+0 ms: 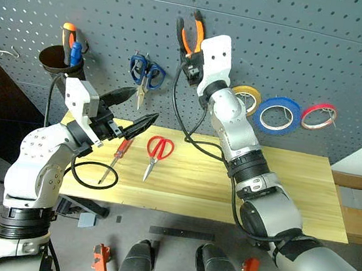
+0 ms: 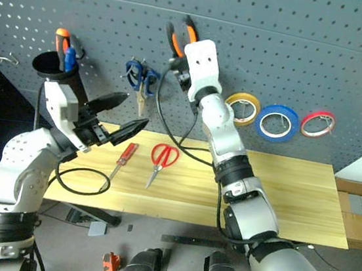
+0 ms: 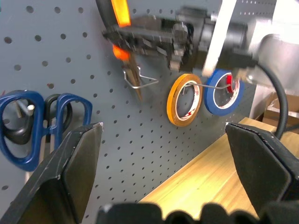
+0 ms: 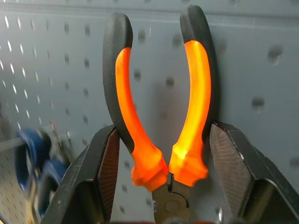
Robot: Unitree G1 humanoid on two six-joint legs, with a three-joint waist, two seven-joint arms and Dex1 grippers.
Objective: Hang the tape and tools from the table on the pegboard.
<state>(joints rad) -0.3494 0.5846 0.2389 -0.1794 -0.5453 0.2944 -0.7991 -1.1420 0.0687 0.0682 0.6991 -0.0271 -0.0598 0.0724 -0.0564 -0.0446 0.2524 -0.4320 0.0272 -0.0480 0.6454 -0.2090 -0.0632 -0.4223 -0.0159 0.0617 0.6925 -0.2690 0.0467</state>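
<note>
My right gripper should keep lowering the pliers until their orange handles rest on the wire, because the pliers' nose (image 3: 134, 73) points down into the wire hook (image 3: 144, 83).
My right gripper (image 1: 191, 63) is raised against the pegboard (image 1: 325, 41) and shut on the pliers (image 1: 193, 32), whose orange-and-black handles (image 4: 194, 93) point up between its fingers. In the left wrist view the pliers' nose points down beside a wire hook (image 3: 142, 83). The blue tape (image 1: 278, 114) hangs on the pegboard to the right. The red-handled scissors (image 1: 159, 149) and the red-handled screwdriver (image 1: 117, 157) lie on the table (image 1: 293, 189). My left gripper (image 1: 144, 104) hovers open and empty above the screwdriver.
A yellow roll (image 1: 247, 97) and a red roll (image 1: 319, 116) hang either side of the blue tape. Blue-handled scissors (image 1: 146, 72) hang left of the pliers. A black cup (image 1: 59, 60) with tools sits at the far left. A black cable loop (image 1: 93, 175) hangs over the table's left end.
</note>
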